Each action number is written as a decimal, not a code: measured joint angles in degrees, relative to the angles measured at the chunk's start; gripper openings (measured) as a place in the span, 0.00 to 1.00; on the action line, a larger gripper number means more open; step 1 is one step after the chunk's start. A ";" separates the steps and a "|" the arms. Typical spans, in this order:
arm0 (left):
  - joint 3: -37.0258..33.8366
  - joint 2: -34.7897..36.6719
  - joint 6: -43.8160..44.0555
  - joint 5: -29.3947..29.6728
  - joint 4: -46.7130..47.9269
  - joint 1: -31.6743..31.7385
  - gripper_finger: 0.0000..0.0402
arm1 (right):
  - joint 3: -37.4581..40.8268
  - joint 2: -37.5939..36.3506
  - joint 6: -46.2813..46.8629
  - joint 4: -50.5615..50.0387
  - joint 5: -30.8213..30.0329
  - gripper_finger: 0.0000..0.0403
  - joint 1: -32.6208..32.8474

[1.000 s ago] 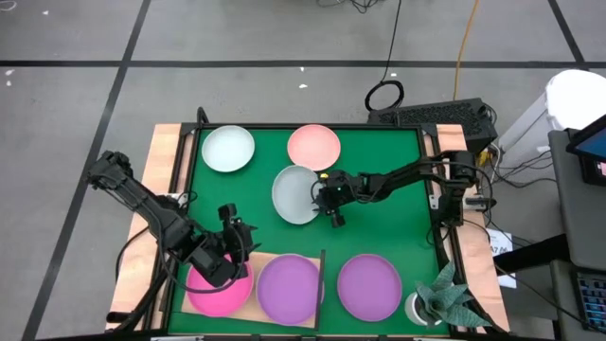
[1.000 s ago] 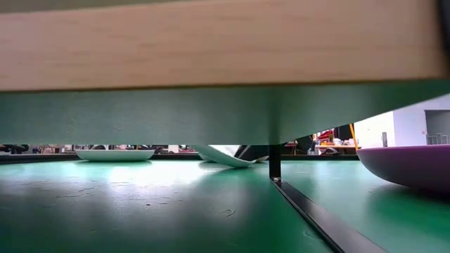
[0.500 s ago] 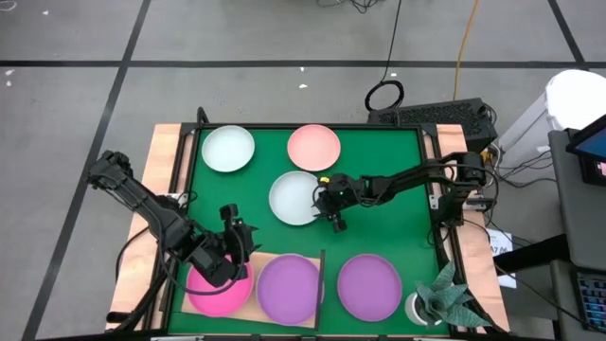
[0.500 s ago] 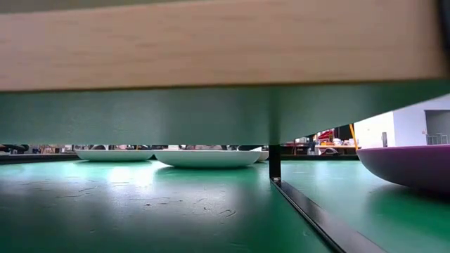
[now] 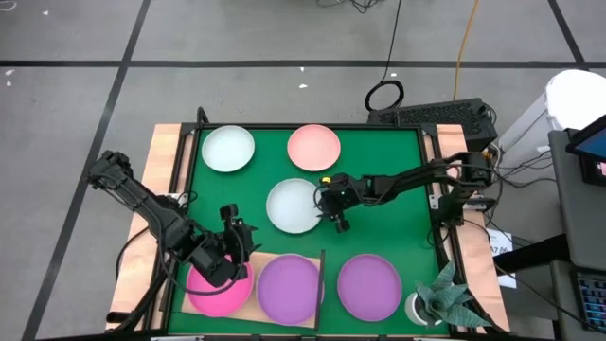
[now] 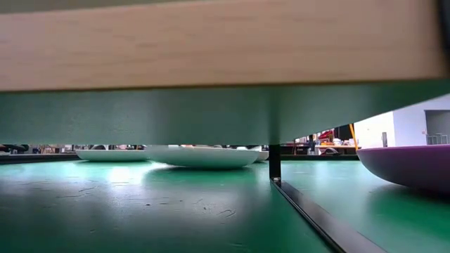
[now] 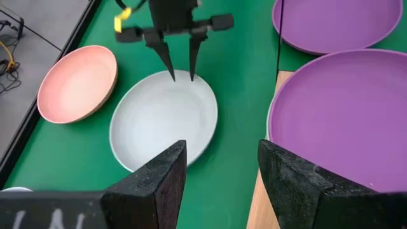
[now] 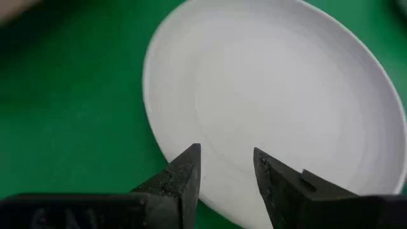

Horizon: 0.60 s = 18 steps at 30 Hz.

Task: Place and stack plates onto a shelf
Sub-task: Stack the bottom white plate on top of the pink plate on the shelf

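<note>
Next, my right gripper opens, moves back and goes over both sides of the plate's near rim [image 8: 219, 213], because both of its fingers reach over the white plate's top side [image 8: 227, 145].
A white plate [image 5: 294, 206] lies flat on the green mat [image 5: 398, 189] at mid-table. My right gripper [image 5: 339, 220] hovers open over its right rim, with its fingers [image 7: 173, 71] apart above the plate [image 8: 273, 95]. My left gripper [image 7: 222, 149] stands open above the shelf's left part, with nothing between its fingers. The shelf [image 5: 268, 258] is a light-wood board at the near edge with a dark upright piece [image 5: 322, 270]. On it rest a magenta plate [image 5: 216, 294] and a purple plate [image 5: 290, 289]. A second purple plate [image 5: 369, 286] lies on the mat to its right.
A pale mint plate [image 5: 228, 149] and a salmon pink plate [image 5: 313, 146] lie at the mat's far side. A small potted plant [image 5: 443, 301] stands at the near right corner. In the low view the shelf board [image 6: 211, 42] spans the top.
My right gripper has let go of the white plate and risen a little. The plate, which leaned with its left rim lifted, has dropped flat onto the mat and shifted slightly toward the near edge.
</note>
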<state>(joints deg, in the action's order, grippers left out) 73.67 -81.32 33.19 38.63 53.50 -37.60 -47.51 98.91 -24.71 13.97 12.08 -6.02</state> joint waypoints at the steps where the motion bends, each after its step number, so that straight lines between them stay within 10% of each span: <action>1: 0.00 0.00 -0.02 -0.02 0.04 0.00 0.50 | 0.00 -0.97 -0.02 -0.21 -0.01 0.32 0.17; 18: 0.02 0.00 -0.56 0.00 -0.22 0.09 0.50 | 0.09 0.80 -8.89 -3.63 -10.56 0.35 3.71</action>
<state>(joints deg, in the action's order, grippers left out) 73.69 -81.32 32.63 38.63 53.28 -37.52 -47.42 99.71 -33.60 10.34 1.52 -2.32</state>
